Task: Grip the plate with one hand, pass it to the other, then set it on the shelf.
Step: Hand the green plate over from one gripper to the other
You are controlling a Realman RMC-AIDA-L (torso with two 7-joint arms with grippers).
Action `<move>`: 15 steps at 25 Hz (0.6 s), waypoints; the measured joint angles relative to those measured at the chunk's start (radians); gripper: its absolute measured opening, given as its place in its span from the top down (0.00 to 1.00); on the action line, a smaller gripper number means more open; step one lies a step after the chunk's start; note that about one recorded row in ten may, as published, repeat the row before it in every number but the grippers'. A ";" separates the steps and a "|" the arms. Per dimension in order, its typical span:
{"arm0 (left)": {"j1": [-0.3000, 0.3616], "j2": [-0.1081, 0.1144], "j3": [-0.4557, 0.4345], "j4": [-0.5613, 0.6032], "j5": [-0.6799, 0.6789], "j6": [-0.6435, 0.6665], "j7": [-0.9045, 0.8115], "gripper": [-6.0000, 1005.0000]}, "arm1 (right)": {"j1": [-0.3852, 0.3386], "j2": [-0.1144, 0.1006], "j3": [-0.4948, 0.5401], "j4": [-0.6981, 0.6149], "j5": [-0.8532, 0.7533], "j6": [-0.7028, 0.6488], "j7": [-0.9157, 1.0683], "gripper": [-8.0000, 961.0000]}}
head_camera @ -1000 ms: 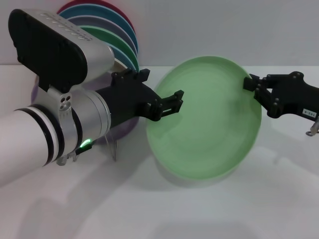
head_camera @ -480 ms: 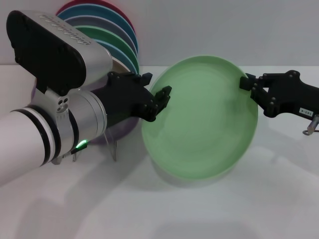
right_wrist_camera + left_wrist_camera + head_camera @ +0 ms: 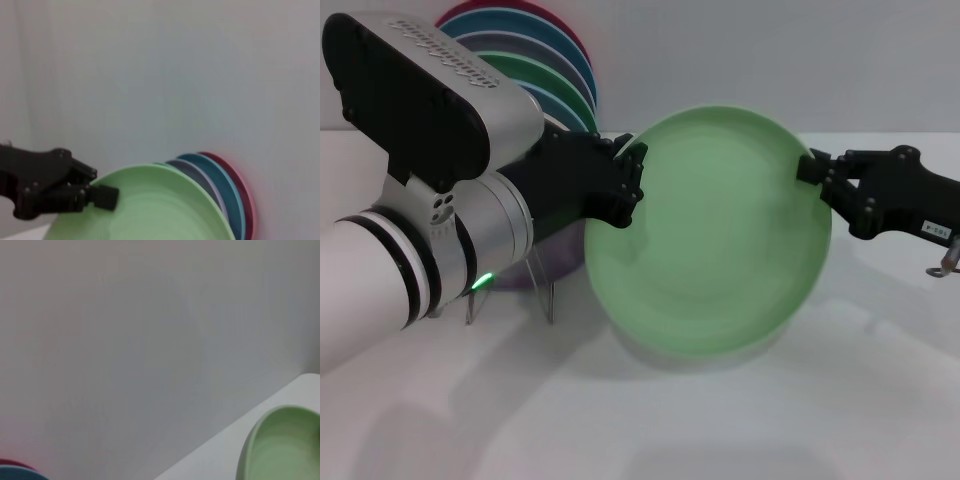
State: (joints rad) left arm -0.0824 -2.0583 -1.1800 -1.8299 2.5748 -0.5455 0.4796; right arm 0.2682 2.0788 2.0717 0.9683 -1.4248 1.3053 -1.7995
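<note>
The plate's rim [image 3: 826,222] is held by both my grippers, so my right gripper should open and move away before my left gripper takes the plate to the shelf [image 3: 542,287].
The pale mint-green plate [image 3: 710,240] is held on edge above the white table, its face toward me. My right gripper [image 3: 816,172], black with two fingers, is shut on the plate's right rim. My left gripper [image 3: 632,172], black on a thick silver-white arm with a green light, is at the plate's upper left rim. The plate also shows in the left wrist view [image 3: 285,447] and the right wrist view [image 3: 150,210], where the left gripper [image 3: 102,196] meets its rim. The metal wire shelf [image 3: 510,292] stands on the table below the left arm, mostly hidden.
A row of upright plates [image 3: 555,75], red, blue, lavender and emerald green, stands at the back left behind the left arm; it also shows in the right wrist view [image 3: 230,195]. A lavender-purple plate [image 3: 560,262] shows under the left arm, by the shelf.
The plate and my right gripper have shifted left. The plate's left rim now lies at my left gripper, which has drawn back left and up from over the plate's face.
</note>
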 joint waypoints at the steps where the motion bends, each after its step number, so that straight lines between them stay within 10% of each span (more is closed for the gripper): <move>1: 0.000 0.000 0.002 0.000 0.000 0.002 0.003 0.86 | -0.002 0.000 0.002 -0.004 0.012 0.008 -0.001 0.91; 15: 0.044 0.002 0.046 -0.026 -0.003 0.099 0.090 0.93 | -0.064 0.003 0.105 -0.154 0.227 0.059 -0.099 0.73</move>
State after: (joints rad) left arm -0.0380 -2.0567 -1.1339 -1.8558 2.5713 -0.4465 0.5692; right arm 0.2042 2.0822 2.1769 0.8140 -1.1977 1.3647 -1.8989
